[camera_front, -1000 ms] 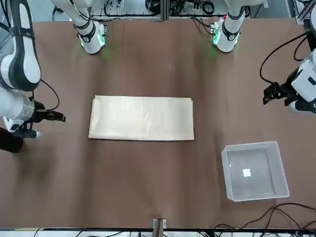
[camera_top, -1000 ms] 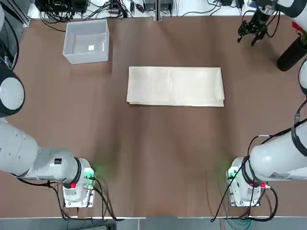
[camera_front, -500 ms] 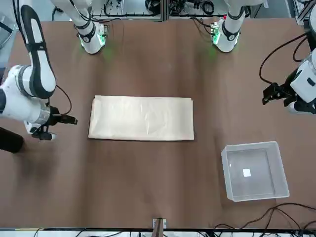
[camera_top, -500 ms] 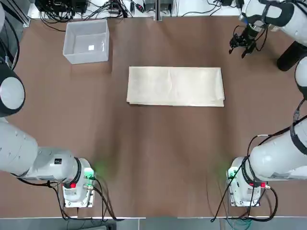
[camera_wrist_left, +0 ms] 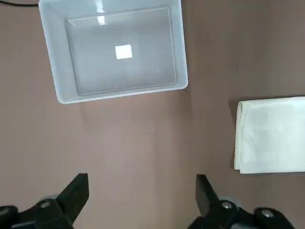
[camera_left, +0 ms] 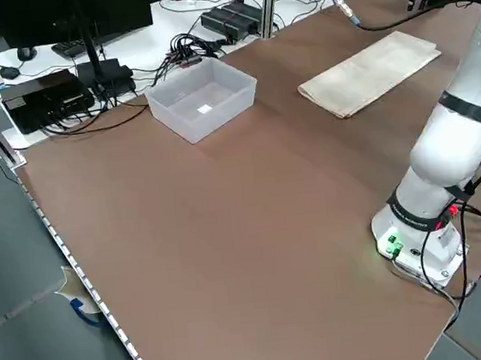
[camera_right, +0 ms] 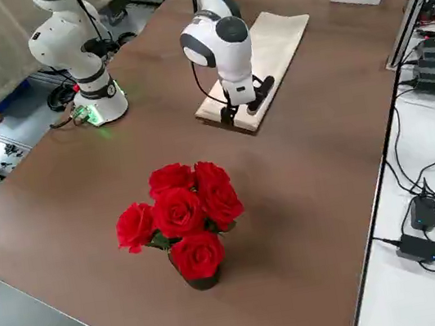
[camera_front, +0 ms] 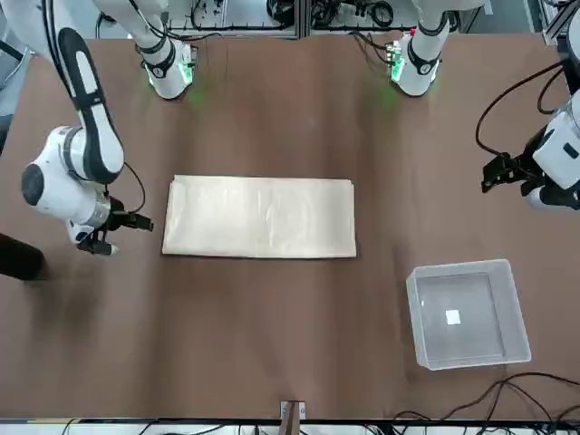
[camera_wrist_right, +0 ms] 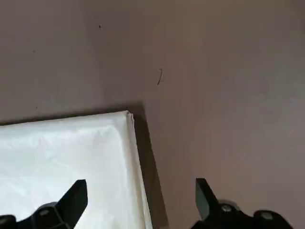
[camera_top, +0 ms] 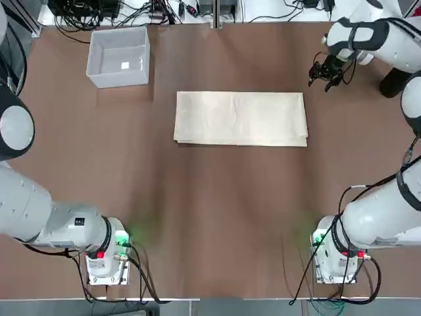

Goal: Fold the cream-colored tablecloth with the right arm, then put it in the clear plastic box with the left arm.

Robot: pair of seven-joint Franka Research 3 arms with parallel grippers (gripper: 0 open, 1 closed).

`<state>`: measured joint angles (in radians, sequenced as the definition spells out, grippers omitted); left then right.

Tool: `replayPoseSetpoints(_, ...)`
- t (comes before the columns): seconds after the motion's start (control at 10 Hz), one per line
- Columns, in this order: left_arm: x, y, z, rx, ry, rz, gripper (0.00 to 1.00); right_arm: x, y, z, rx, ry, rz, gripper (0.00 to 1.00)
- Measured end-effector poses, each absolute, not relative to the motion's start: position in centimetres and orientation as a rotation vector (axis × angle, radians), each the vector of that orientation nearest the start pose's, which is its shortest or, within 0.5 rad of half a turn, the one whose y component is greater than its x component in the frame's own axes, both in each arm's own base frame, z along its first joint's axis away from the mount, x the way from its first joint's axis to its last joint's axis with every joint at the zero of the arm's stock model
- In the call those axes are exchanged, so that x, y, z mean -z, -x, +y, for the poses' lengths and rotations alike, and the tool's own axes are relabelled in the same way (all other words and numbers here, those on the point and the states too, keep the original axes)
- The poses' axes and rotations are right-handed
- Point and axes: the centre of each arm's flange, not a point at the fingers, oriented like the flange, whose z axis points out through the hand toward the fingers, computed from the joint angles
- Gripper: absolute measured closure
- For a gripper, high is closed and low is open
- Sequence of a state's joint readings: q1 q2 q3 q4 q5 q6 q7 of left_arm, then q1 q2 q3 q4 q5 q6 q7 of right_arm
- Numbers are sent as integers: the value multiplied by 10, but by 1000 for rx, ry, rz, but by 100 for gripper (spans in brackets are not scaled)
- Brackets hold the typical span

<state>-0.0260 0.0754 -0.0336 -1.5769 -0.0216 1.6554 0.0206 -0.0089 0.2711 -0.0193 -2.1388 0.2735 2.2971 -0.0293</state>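
My gripper will lift and carry the tablecloth's short edge, and the cream-colored tablecloth (camera_front: 260, 217) will fold over with its layers together, because stacked layers (camera_wrist_right: 137, 169) show along that edge.
The cream-colored tablecloth (camera_top: 240, 118) lies flat as a long folded rectangle in the middle of the brown table. My right gripper (camera_top: 327, 71) hovers open just past the cloth's far right corner, which shows under it in the right wrist view as a cloth corner (camera_wrist_right: 71, 157). The clear plastic box (camera_top: 118, 78) stands empty at the far left, a small white label inside. My left gripper (camera_front: 500, 172) hangs open above the table near the box (camera_wrist_left: 178, 47), with nothing between its fingers (camera_wrist_left: 76, 191).
A dark vase of red roses (camera_right: 181, 218) stands on the table's right side, beyond the right gripper. Cables and electronics (camera_left: 224, 23) line the white bench past the far edge. Bare brown tabletop (camera_top: 217, 210) stretches between the cloth and the arm bases.
My right gripper has come down near the cloth's far right corner. The left arm, cloth and box have not moved.
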Motion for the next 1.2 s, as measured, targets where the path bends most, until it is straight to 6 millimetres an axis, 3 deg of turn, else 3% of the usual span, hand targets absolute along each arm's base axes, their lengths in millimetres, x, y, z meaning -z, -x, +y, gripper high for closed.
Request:
replayPoseSetpoints(0.3,-586,-583,-36,6,3163,124,1,-244,-549,12,-161,2910,297,0)
replayPoseSetpoints(0.8,-585,-583,-37,2,3163,125,1,-207,-544,18,-169,2934,251,0)
replayPoseSetpoints(1.2,-583,-584,-37,0,3163,125,1,-194,-532,25,-185,2944,228,0)
